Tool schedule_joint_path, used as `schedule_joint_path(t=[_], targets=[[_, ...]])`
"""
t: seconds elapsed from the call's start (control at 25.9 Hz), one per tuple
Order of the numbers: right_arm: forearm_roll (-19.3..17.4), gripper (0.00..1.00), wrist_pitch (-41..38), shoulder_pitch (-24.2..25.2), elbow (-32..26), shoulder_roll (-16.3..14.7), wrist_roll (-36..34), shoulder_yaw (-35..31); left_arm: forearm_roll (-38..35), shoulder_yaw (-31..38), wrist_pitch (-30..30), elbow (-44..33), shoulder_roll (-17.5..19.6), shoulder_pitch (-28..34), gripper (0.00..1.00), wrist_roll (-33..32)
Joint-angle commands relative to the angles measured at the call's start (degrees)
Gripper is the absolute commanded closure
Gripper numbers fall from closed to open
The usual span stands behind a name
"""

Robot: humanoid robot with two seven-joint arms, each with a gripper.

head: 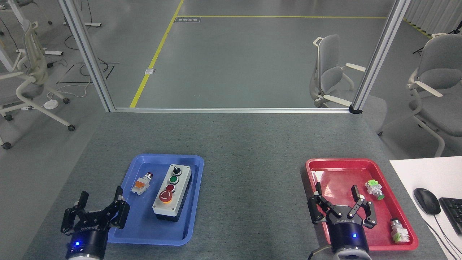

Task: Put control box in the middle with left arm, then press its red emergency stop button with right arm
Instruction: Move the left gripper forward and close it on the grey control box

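The light-grey top lies flush along its black base (167, 217), so the control box (173, 190) will come out as one piece when the robot lifts the control box's near end.
The control box (172, 192) lies in the blue tray (187, 231) at the left, a light-grey oblong with a black base. Its red emergency stop button (165, 196) sits at the near end, behind it a small red button, a green button and a black knob. My left gripper (100, 196) stands open at the tray's near left corner, apart from the box. Over the near part of the red tray (337, 164) my right gripper (336, 191) is open and holds nothing.
A small orange push-button part (141, 183) lies in the blue tray left of the box. Two green push-button parts (374, 189) (399, 230) lie in the red tray. A mouse (426, 200) and keyboard (453, 211) sit at the far right. An aluminium frame edges the table's back.
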Motion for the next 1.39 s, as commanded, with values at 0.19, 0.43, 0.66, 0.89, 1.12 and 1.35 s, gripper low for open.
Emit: schedule_joint_path(t=[0.19, 0.43, 0.66, 0.89, 1.12, 1.35], targets=[[0.3, 0.02, 0.3, 0.0, 0.0, 1.5, 0.0, 0.1, -0.1, -0.3, -0.2, -0.4, -1.7, -0.5, 0.01, 0.2], [0.3, 0.02, -0.3, -3.2, 0.1, 1.3, 0.1, 0.2, 0.5, -0.3, -2.2, -2.4, -1.7, 0.3, 0.01, 0.5], [0.5, 0.02, -0.2, -1.2, 0.1, 1.2, 0.0, 0.4, -2.0, -5.0, -6.2, -3.2, -4.0, 4.0, 0.01, 2.3], [0.6, 0.02, 0.3, -0.8, 0.1, 1.5, 0.0, 0.4, -17.0, -11.7, -0.1, 1.4, -9.0, 2.9, 0.01, 2.6], [1.9, 0.02, 2.1, -0.9, 0.1, 1.4, 0.2, 0.5, -20.5, -11.9, 1.2, 13.1, -11.4, -3.6, 0.01, 2.4], [2.7, 0.02, 2.4, 0.1, 0.1, 1.6, 0.0, 0.9, -20.4, -11.9, 2.2, 19.6, -10.9, -7.9, 0.01, 2.6]])
